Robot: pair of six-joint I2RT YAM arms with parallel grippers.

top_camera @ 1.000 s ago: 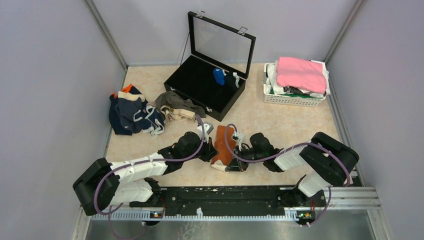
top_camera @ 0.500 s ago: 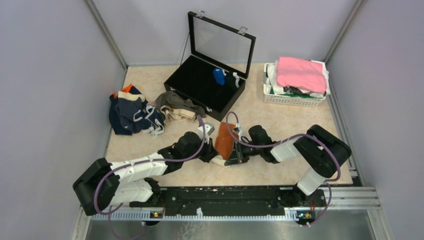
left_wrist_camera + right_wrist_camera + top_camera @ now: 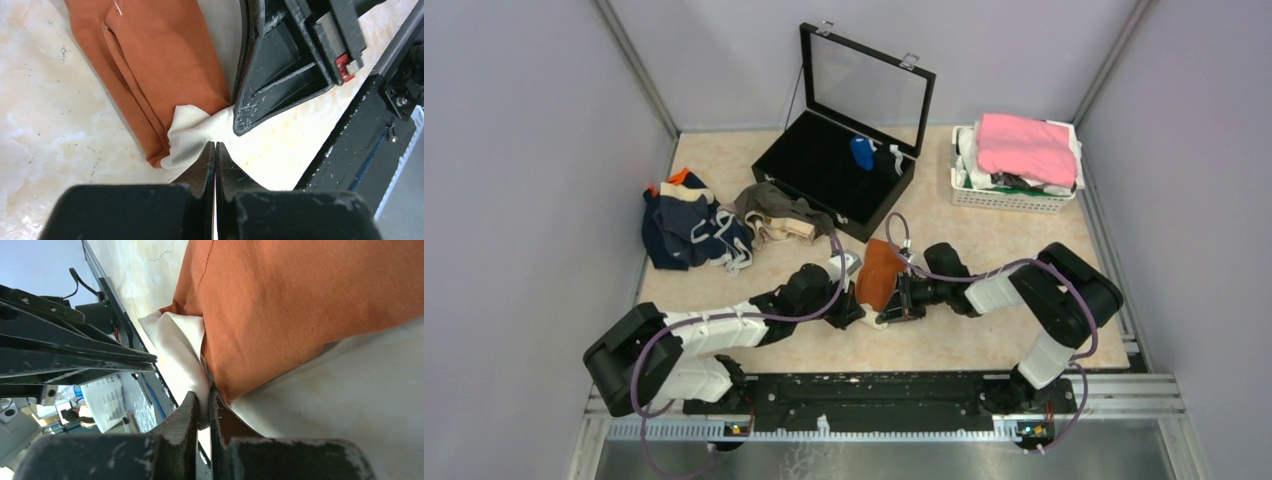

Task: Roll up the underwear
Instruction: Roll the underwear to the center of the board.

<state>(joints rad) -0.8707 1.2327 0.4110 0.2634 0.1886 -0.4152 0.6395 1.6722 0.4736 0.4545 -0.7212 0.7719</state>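
Note:
My left gripper should hold the lining's middle [image 3: 178, 346] steady while my right gripper takes a new hold, because the white lining bunches up [image 3: 201, 389] at my right gripper's fingers.
The rust-orange underwear [image 3: 880, 274] lies folded lengthways at the table's middle, its white lining [image 3: 187, 131] showing at the near end. My right gripper [image 3: 892, 304] is shut on that white lining [image 3: 176, 347], and the orange cloth [image 3: 300, 305] bulges up just beyond its tips [image 3: 204, 393]. My left gripper [image 3: 852, 308] is shut, its tips [image 3: 215, 145] resting at the lining's edge; no cloth shows between its jaws. More underwear lies at the left: a navy pair with white trim [image 3: 690, 230] and an olive-brown pair [image 3: 774, 212].
An open black case [image 3: 824, 170] with a glass lid stands behind the cloth, a blue item [image 3: 862, 152] inside. A white basket [image 3: 1009, 197] at the back right holds a bright pink cloth [image 3: 1026, 146]. The arms' mounting rail [image 3: 874, 395] runs along the near edge.
My right gripper has moved the near end of the rust-orange underwear away from the rail, so the whole cloth has slid back, about as long as before. The left gripper has edged forward beside it.

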